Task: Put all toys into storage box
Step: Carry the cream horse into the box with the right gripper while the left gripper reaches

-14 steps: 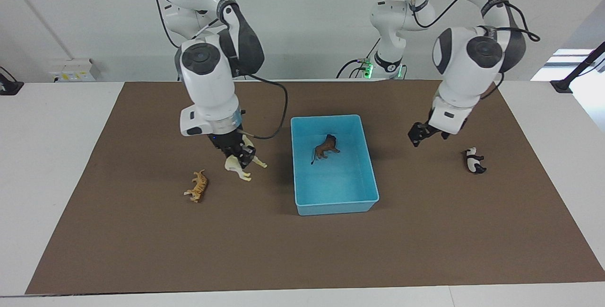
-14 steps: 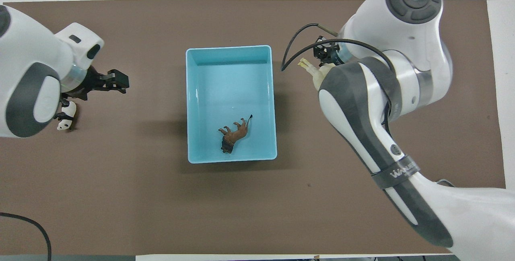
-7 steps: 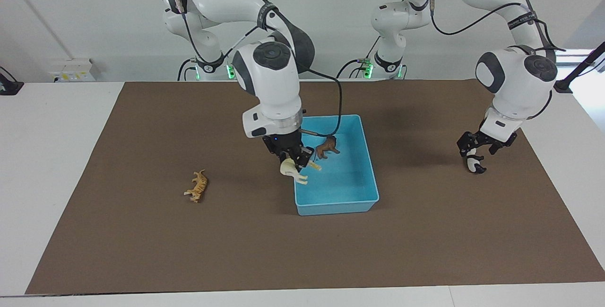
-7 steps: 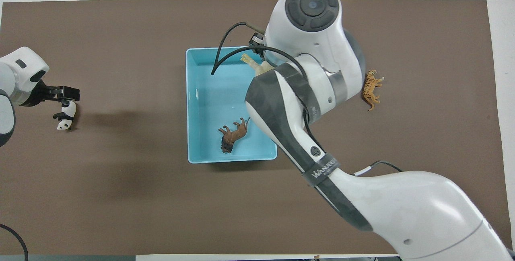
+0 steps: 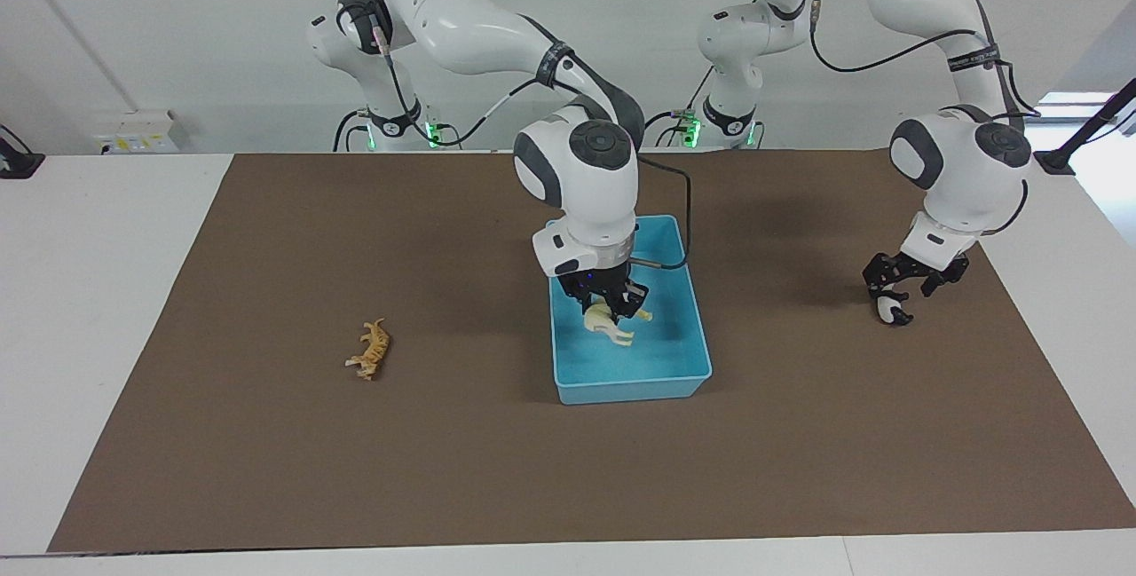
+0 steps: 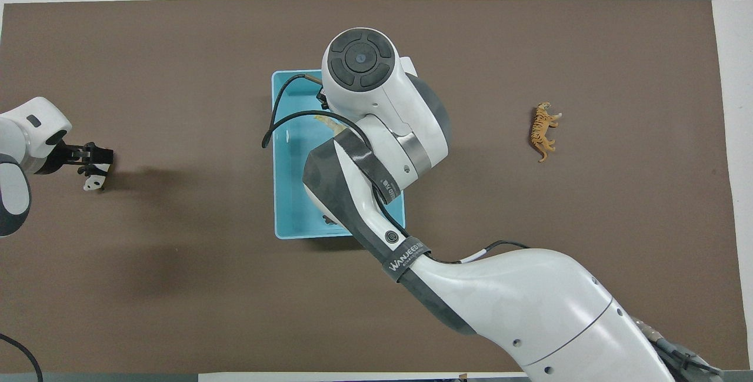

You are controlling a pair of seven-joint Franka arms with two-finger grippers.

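Observation:
The robot's right gripper is blocking the storage box [image 6: 297, 188] with its arm, so it should let go of the cream-colored toy animal and move to the tiger [image 6: 543, 130] before the left gripper brings the panda.
My right gripper [image 5: 612, 299] is shut on the cream-white horse [image 5: 606, 320] and holds it low inside the light blue storage box [image 5: 621, 386]. In the overhead view only a cream sliver of the horse [image 6: 330, 123] shows under the right arm, over the box [image 6: 287, 193]. The brown lion is hidden by the right arm. The orange tiger [image 5: 370, 351] lies on the mat toward the right arm's end [image 6: 543, 131]. My left gripper [image 5: 903, 281] is open, low over the black-and-white panda [image 5: 890, 310], its fingers straddling it. The panda [image 6: 91, 182] is partly covered from above.
A brown mat [image 5: 355, 469] covers the white table [image 5: 89, 292]. The right arm's forearm [image 6: 376, 152] crosses over the box.
My right gripper carried the horse from beside the tiger over the box wall and into the box. My left gripper moved out to the panda and came down over it.

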